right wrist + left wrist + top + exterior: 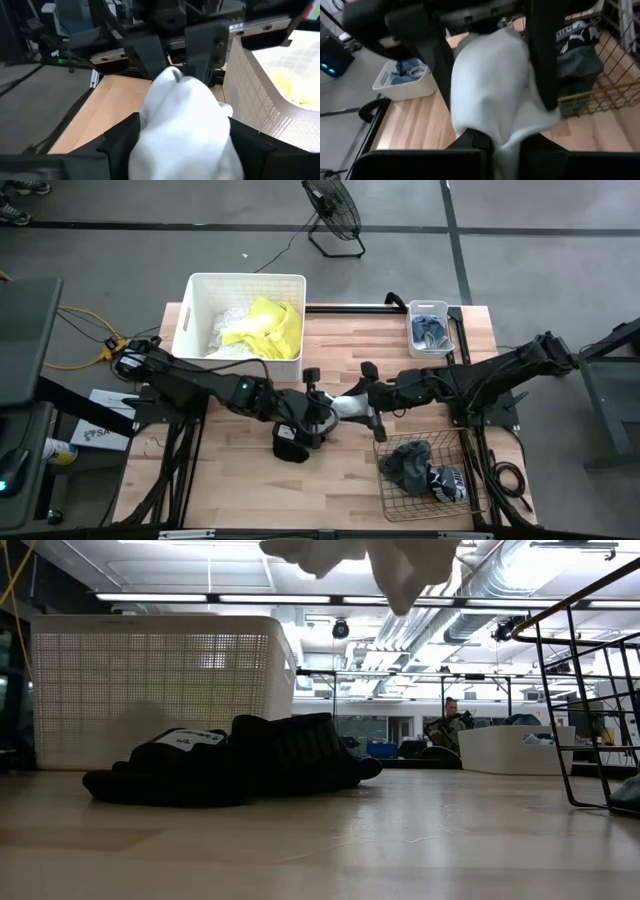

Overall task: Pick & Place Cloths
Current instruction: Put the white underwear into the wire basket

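The white cloth point(350, 407) will sag open over the dark cloths when the robot carries it into the basket, because soft, loose folds point(181, 95) bulge out between the robot's grippers.
A white cloth point(347, 406) hangs bunched above the middle of the table, between my two grippers; the low view shows its lower folds point(385, 565) high over the tabletop. My left gripper point(325, 406) comes from the left and is shut on one end of it. My right gripper point(368, 400) comes from the right, with its fingers still open around the bundle's other side. A black cloth with white print point(290, 445) lies flat on the table just in front of them. A neon yellow cloth point(272, 325) and more white fabric lie in the white tub point(200, 290). My left gripper pinches a narrow end of the white cloth point(506, 142) between its two fingers, coming nearly level from the table's left. The cloth bulges out beyond the fingertips and is clear of the table. My right gripper has the thick bunched body of the white cloth point(185, 125) between its two widely spaced fingers point(120, 137), several layers. It comes nearly level from the table's right. The bundle fills the gap and touches both fingers, clear of the table.
A brown wire basket point(385, 480) with dark cloths stands at the front right. A small white bin point(448, 340) holding grey-blue socks sits at the back right. The tub takes up the back left corner. Bare wood shows at the front left.
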